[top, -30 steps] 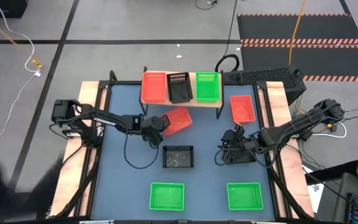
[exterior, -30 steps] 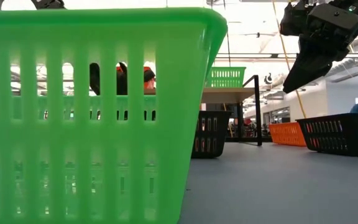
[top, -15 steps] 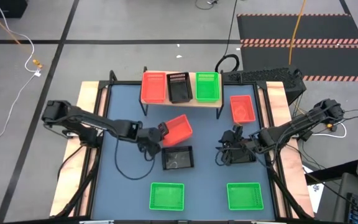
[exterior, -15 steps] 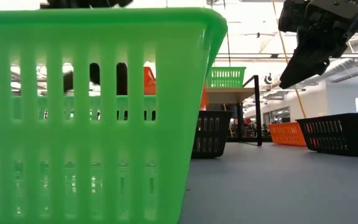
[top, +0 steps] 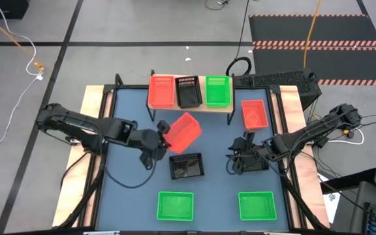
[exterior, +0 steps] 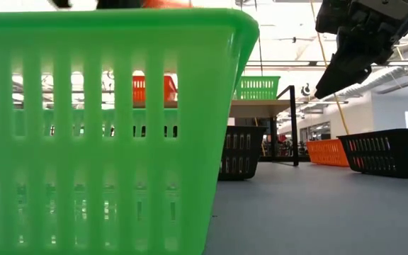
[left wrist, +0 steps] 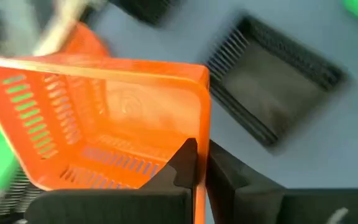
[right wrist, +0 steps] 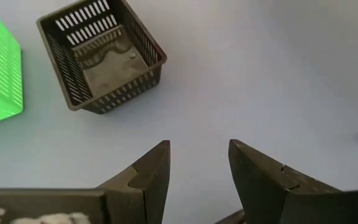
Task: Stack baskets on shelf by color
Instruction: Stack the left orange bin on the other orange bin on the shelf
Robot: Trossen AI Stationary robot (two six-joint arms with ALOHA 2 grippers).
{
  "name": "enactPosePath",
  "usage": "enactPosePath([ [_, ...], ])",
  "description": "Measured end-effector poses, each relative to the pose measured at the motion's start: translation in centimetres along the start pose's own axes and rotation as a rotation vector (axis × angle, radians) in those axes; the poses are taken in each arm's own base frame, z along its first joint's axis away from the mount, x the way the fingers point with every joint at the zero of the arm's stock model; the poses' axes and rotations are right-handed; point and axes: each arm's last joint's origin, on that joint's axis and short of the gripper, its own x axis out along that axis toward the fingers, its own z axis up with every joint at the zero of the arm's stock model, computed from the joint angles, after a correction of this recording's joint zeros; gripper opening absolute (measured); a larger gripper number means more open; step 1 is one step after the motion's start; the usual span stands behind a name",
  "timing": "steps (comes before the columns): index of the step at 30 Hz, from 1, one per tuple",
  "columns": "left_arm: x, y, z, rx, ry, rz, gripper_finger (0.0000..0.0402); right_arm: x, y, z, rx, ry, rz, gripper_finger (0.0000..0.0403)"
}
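I should keep carrying the red basket (top: 183, 132), which my left gripper holds by its rim with its base free, until it nests in the shelf's open red basket (top: 162, 91). Then I should let go.
My left gripper (top: 164, 138) is shut on a red basket (top: 183, 132), which it carries tilted in the air between the shelf (top: 240, 98) and a black basket (top: 187, 166) on the table. The light-wood shelf bears a red (top: 161, 91), a black (top: 188, 91) and a green basket (top: 217, 91), side by side. My right gripper (right wrist: 197, 165) hovers open above bare table to the right of the black basket (right wrist: 101, 56), fingers pointing toward it. A second red basket (top: 254, 113) rests on its base by the shelf's right end. My left gripper holds the red basket by one wall next to a corner (left wrist: 201, 134). One finger (left wrist: 184, 163) is inside the basket and the other (left wrist: 232, 180) outside, pinching the rim. The basket is lifted clear of the table and tilted, its open side partly toward the wrist camera.
Two green baskets (top: 175, 205) (top: 257, 205) stand near the table's near edge; the left one fills the low view (exterior: 105, 134). Another black basket (exterior: 388, 152) shows on the table's right side, below my right arm. Open blue table lies between the baskets.
My left gripper has risen with the red basket and drawn slightly toward the near edge. The basket has turned about in the hold and climbed out of the low view's top. My right gripper has stayed almost where it was.
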Motion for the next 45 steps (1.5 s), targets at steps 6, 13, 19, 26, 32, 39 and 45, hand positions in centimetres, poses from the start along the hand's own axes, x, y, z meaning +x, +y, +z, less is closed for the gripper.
enactPosePath([
  [6,-3.3,2.2,0.3,-0.1,0.036,0.072,0.0008,0.0,0.0,0.0,-0.003,0.001,-0.002,0.0157],
  [13,-5.7,5.3,-1.4,-0.241,0.185,0.254,0.004,0.0,0.0,0.0,-0.004,0.003,-0.003,0.0157],
  [19,-5.8,7.9,-4.2,-0.332,0.295,0.312,0.0016,0.0,0.0,0.0,-0.003,0.001,-0.002,0.0157],
  [26,-5.9,10.0,-7.1,-0.434,0.349,0.34,0.0029,0.0,0.0,0.0,0.0,-0.001,0.0,0.0157],
  [32,-6.1,11.2,-8.6,-0.521,0.336,0.348,0.0038,0.0,0.0,0.0,0.004,-0.005,0.003,0.0157],
  [39,-5.7,12.0,-9.0,-0.546,0.278,0.339,0.0017,0.0,0.1,0.1,0.007,-0.009,0.006,0.0157],
  [45,-4.9,12.2,-9.1,-0.549,0.297,0.32,0.0026,0.0,0.1,0.1,0.005,-0.009,0.005,0.0157],
])
